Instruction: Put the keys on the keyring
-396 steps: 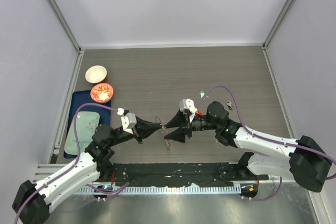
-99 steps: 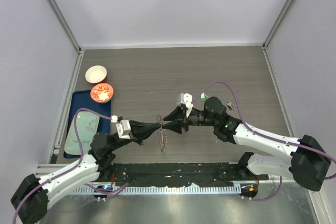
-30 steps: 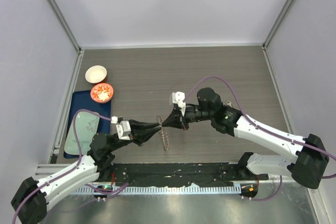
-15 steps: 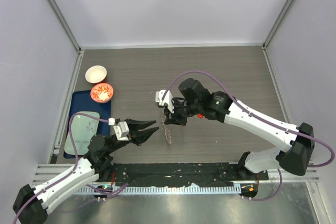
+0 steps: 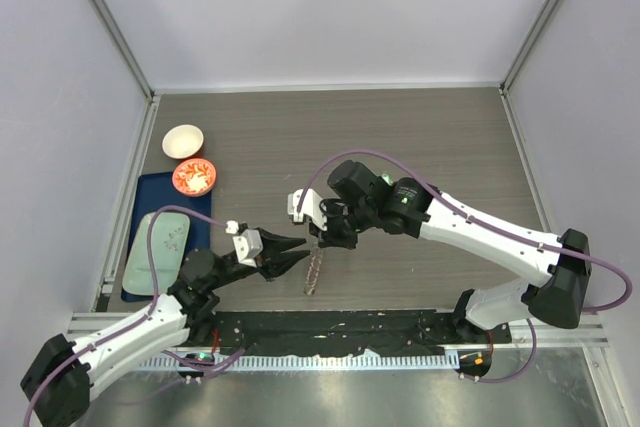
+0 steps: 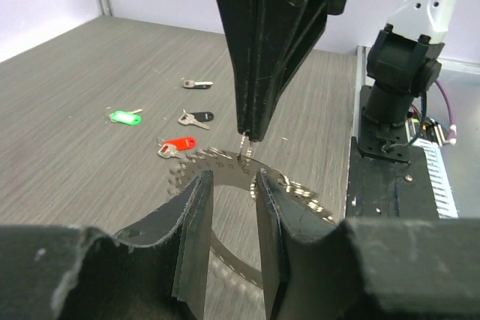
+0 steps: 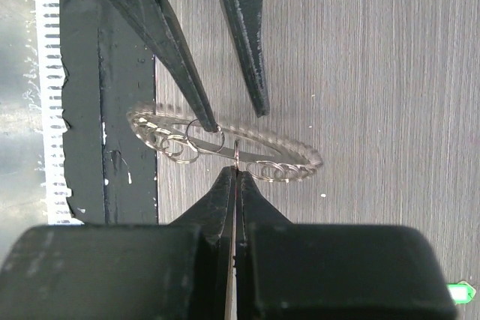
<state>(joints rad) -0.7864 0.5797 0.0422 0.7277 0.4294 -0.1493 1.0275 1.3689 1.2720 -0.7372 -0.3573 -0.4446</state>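
Observation:
The robot's right gripper is holding the keyring's top (image 6: 246,145) alone, so next the left gripper closes on it just below to free the right gripper for the red key.
The keyring (image 5: 314,269), a large grey ring with a jagged edge, hangs tilted just above the table, and small wire loops dangle from it (image 7: 292,159). My right gripper (image 5: 325,238) is shut on its rim from above (image 7: 236,171) (image 6: 246,139). My left gripper (image 5: 303,250) is open, its fingertips (image 6: 201,182) just short of the ring's edge. Its fingers (image 7: 187,65) show in the right wrist view. On the table beyond lie the keys: a red one (image 6: 177,145), a green one (image 6: 124,117) (image 7: 460,292) and two black ones (image 6: 197,117).
A white bowl (image 5: 183,140) and an orange bowl (image 5: 194,176) stand at the left, by a blue tray (image 5: 142,268). A black strip (image 5: 330,332) runs along the near edge. Metal frame posts and walls close in the table.
My left gripper has opened, let go of the keyring and sunk a little. The right arm has swung left and turned, and now holds the ring alone.

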